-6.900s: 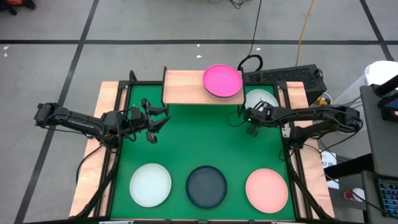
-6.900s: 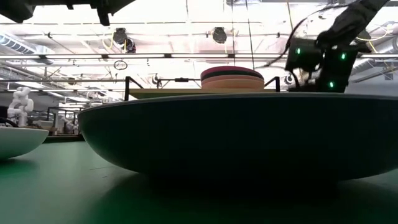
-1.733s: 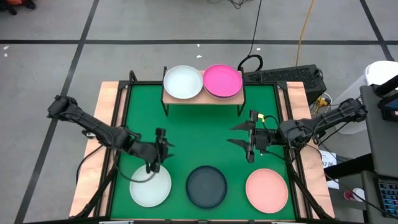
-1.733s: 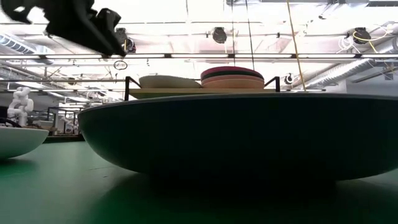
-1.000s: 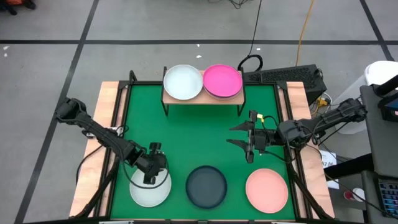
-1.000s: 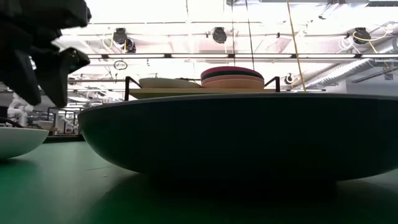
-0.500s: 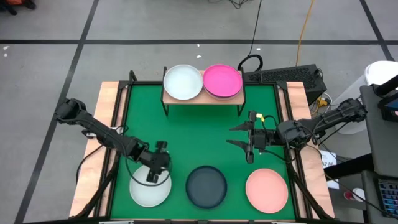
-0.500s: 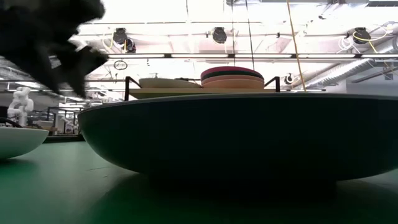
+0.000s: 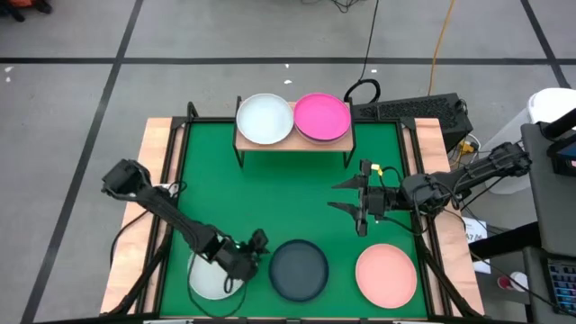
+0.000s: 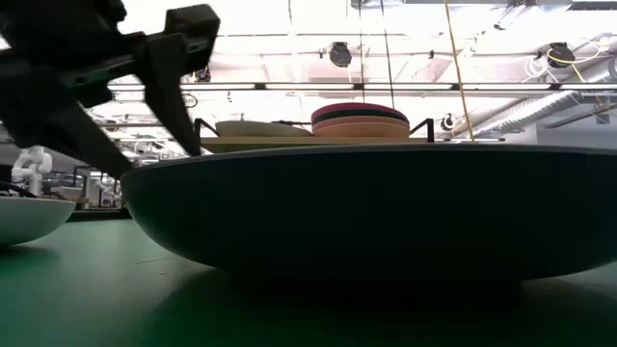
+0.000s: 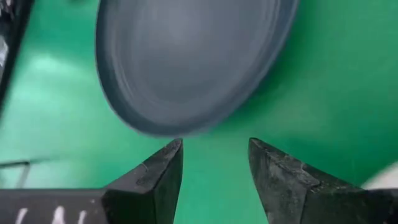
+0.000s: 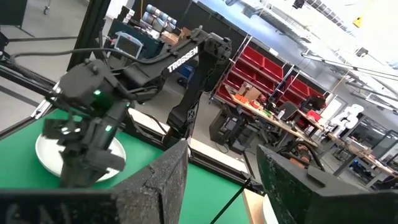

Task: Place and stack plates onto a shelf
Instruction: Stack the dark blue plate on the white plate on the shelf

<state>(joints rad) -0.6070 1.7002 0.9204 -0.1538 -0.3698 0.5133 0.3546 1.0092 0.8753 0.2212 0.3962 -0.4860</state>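
The dark plate [image 9: 299,270] will come up by itself when I lift it, because no other plate is stacked with it on the green mat.
A dark teal-grey plate [image 9: 299,269] lies on the green mat between a white plate [image 9: 209,277] and a salmon plate [image 9: 386,274], all near the front edge. On the wooden shelf [image 9: 292,140] at the back sit a white plate [image 9: 265,119] and a magenta-topped stack [image 9: 322,117]. My left gripper [image 9: 259,243] is open and empty, low over the mat by the dark plate's left rim [image 11: 155,121]. My right gripper [image 9: 360,207] is open and empty above the mat at mid-right. In the low view the dark plate [image 10: 366,207] fills the front.
The shelf stands on thin black legs [image 9: 238,153] at the mat's far edge. Bare mat [image 9: 288,198] lies between the shelf and the front row of plates. A black frame [image 9: 423,234] runs along the table's sides.
My left gripper has gone from right by the white plate's far edge toward the table's right and near edges, dropping toward the dark plate, and has turned to face it.
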